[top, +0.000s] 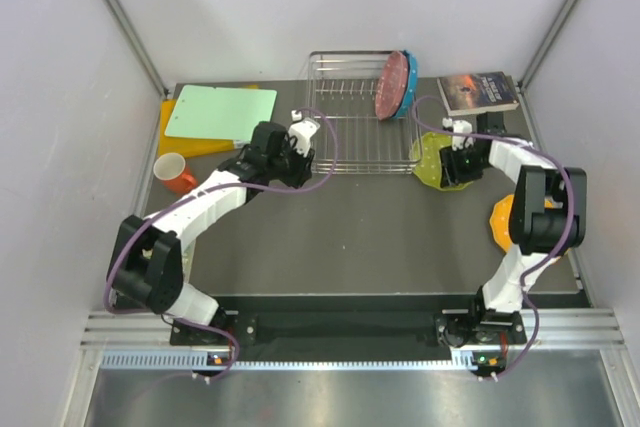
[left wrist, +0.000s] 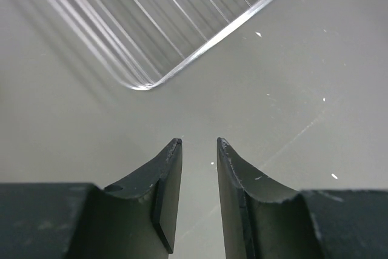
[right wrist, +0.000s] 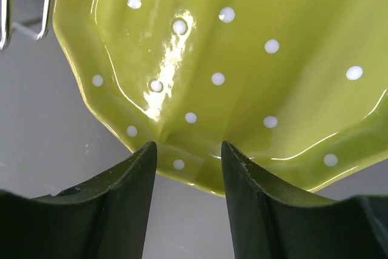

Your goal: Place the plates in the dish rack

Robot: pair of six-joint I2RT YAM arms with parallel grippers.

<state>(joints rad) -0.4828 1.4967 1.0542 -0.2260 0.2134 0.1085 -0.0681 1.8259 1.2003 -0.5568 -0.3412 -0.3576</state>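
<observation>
The yellow-green plate is flat against the dish rack's side (top: 416, 160), so my right gripper should pull the plate along to the clear middle (top: 388, 247), where my left gripper can steady it.
The dish rack (top: 345, 127) stands at the back middle; a pink plate (top: 391, 82) and a blue plate (top: 408, 87) stand upright at its right end. The yellow-green plate (top: 432, 162) lies on the table just right of the rack. My right gripper (top: 455, 152) is open over it; in the right wrist view the gripper (right wrist: 188, 144) has its tips at the near rim of the plate (right wrist: 242, 59). The orange plate (top: 499, 219) is partly hidden behind the right arm. My left gripper (top: 300, 142) is open and empty (left wrist: 199, 141) at the rack's front left corner (left wrist: 145, 83).
A green cutting board (top: 220, 112) lies at the back left on a yellow board. An orange mug (top: 175, 172) stands in front of it. A book (top: 478, 92) lies at the back right. Grey walls close in on both sides.
</observation>
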